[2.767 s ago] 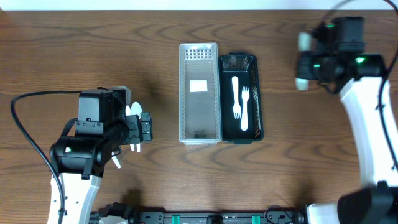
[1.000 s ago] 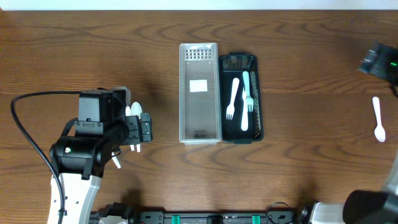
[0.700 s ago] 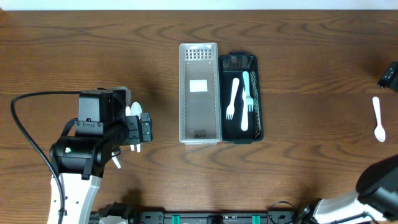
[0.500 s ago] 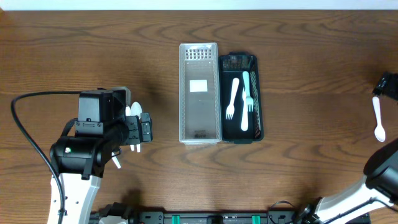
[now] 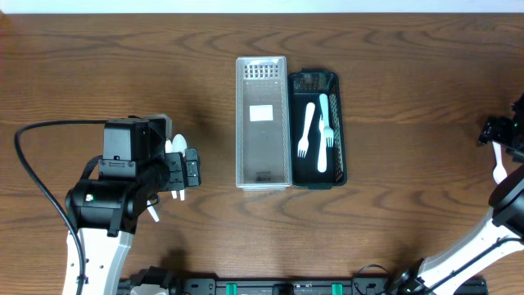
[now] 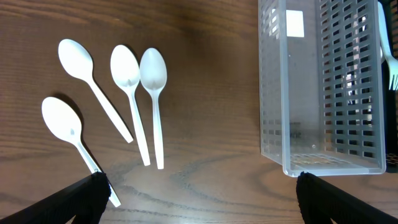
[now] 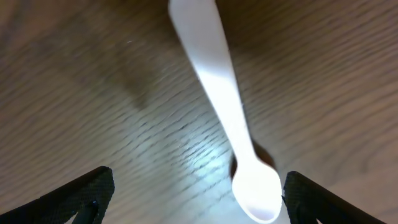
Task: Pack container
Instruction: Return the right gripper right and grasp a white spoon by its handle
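Note:
The narrow handle (image 7: pixel 219 91) lies free with my right gripper's open fingers across it, so the gripper should keep going down to the neck of the white spoon (image 7: pixel 245 150) and close there.
A clear slotted container (image 5: pixel 263 123) stands mid-table, empty apart from a label. Against its right side is a black container (image 5: pixel 340 164) holding white forks (image 5: pixel 307 127). Several white spoons (image 6: pixel 130 93) lie on the wood to the left, just ahead of my left gripper (image 6: pixel 200 199), which is open and holds nothing. At the far right edge lies one white spoon (image 7: pixel 227 118). My right gripper (image 7: pixel 198 199) hangs open low over it, and the spoon's bowl lies between the fingers, nearer the right one. In the overhead view the right gripper (image 5: pixel 503 131) covers the top of that spoon (image 5: pixel 499 170).
The clear container's near end (image 6: pixel 323 155) lies just ahead of my left gripper's right finger (image 6: pixel 329 202). The left arm's base and cable (image 5: pixel 49 131) take up the near left of the table. My right arm (image 5: pixel 508 205) runs along the right edge.
My right gripper has put a fork in the black container, then come right and down to sit over the lone spoon. The left arm, the spoons and both containers have not moved.

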